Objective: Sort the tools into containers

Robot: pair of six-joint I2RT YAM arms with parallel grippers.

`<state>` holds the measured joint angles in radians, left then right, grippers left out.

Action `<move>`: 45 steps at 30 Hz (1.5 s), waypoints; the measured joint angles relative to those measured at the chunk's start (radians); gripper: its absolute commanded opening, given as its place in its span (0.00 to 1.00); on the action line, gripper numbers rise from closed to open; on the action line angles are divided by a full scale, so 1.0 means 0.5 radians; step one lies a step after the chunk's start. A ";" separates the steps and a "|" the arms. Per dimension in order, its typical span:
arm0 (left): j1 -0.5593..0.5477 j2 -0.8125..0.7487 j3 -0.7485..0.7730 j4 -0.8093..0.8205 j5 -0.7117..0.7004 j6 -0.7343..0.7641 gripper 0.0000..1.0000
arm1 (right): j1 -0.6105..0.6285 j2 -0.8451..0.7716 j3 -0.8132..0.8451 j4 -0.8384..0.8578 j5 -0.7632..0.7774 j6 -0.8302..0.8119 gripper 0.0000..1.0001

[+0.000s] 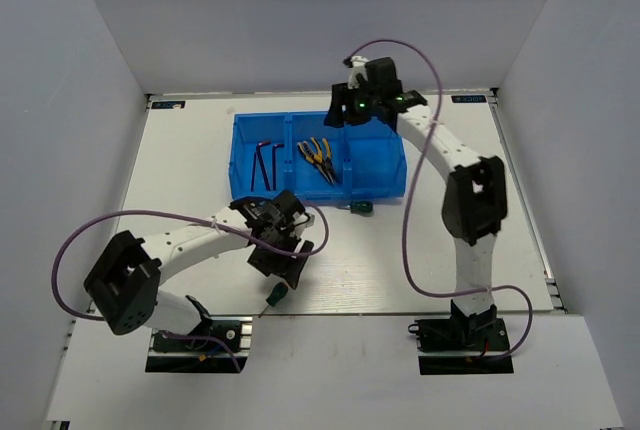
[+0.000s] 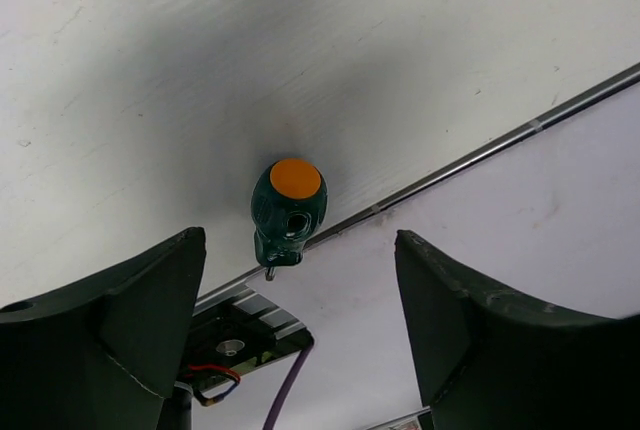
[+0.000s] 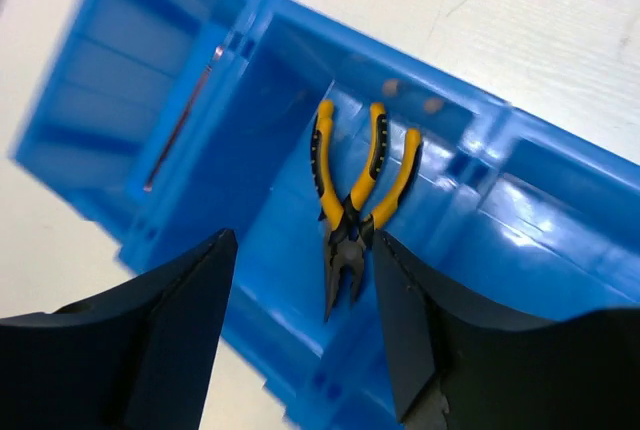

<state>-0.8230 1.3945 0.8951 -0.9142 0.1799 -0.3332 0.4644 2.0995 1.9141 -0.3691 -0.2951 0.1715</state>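
My right arm is reaching over the tray's empty compartment [image 1: 376,164]. The right gripper should move away before my left gripper brings the near screwdriver [image 1: 277,294] there.
The blue tray [image 1: 390,140] stands at the back middle of the table. Three dark hex keys [image 1: 265,165] lie in its left compartment and two yellow-handled pliers [image 1: 320,160] in its middle one. One green screwdriver [image 1: 357,208] lies on the table just in front of the tray. The other screwdriver [image 1: 276,296] lies near the front edge. My left gripper [image 1: 291,272] hangs open just above it; in the left wrist view the screwdriver [image 2: 288,212] shows its orange cap between the spread fingers [image 2: 150,300]. My right gripper [image 1: 338,110] is open and empty over the tray's back rim, above the pliers [image 3: 355,200].
The table's front edge with a metal rail [image 2: 480,155] runs just in front of the near screwdriver's handle. Grey walls [image 1: 70,100] enclose the table on three sides. A purple cable [image 1: 420,180] loops beside the right arm. Three hex keys [image 3: 182,115] show faintly in the left compartment.
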 measured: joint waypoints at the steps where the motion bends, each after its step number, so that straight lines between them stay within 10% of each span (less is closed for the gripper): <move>1: -0.017 0.011 0.001 -0.001 -0.014 -0.001 0.85 | -0.035 -0.093 -0.079 0.010 -0.033 0.029 0.64; 13: -0.280 0.379 0.002 -0.039 -0.386 -0.254 0.67 | -0.504 -0.764 -0.645 0.128 -0.295 0.308 0.64; 22: -0.449 0.541 0.096 -0.179 -0.573 -0.417 0.14 | -0.699 -0.885 -0.949 0.104 -0.446 0.344 0.66; 24: -0.469 0.571 0.185 -0.227 -0.607 -0.439 0.10 | -0.728 -0.932 -0.970 0.057 -0.476 0.219 0.60; 25: -0.474 0.587 0.279 -0.266 -0.620 -0.442 0.07 | -0.736 -0.959 -0.980 0.028 -0.484 0.151 0.39; 28: -0.474 0.605 0.658 -0.261 -0.645 -0.416 0.06 | -0.762 -1.112 -1.100 -0.042 -0.513 -0.067 0.00; 45: -0.141 1.521 2.194 0.563 -1.164 -0.117 0.04 | -0.903 -1.878 -1.870 -0.263 -0.476 -0.587 0.04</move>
<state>-0.8936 2.1551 1.9923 -0.6327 -0.4023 -0.3916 0.0132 1.1603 0.9791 -0.5007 -0.5331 -0.1223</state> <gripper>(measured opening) 0.492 0.004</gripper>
